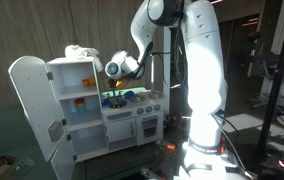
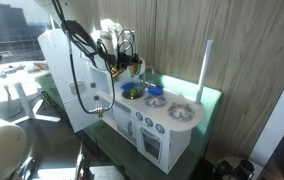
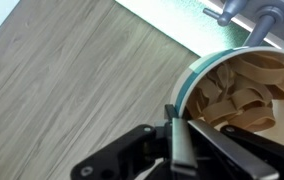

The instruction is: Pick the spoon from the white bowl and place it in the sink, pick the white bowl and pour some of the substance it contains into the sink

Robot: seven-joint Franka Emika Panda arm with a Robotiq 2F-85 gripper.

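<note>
The robot's gripper should tip the white bowl point(image 3: 280, 122) further over the sink before it sets the bowl upright, because the tan strips point(image 3: 240, 92) still lie in a pile inside at this slant.
In the wrist view my gripper point(image 3: 180, 128) is shut on the rim of the white bowl point(image 3: 186, 88). The bowl has a teal outer edge and holds tan ribbon-like strips point(image 3: 240, 85). It is lifted in front of the wooden wall and next to the toy kitchen's teal edge. In both exterior views the gripper point(image 1: 115, 84) point(image 2: 128, 66) hangs over the toy kitchen's counter, near the sink point(image 2: 132, 91). I cannot make out the spoon in any view.
The white toy kitchen point(image 1: 132, 125) has its tall cupboard door point(image 1: 30, 105) swung open. A grey faucet point(image 3: 250, 12) shows at the top right of the wrist view. The stove top point(image 2: 182, 112) lies beside the sink. A wood-panelled wall point(image 2: 212, 40) stands behind.
</note>
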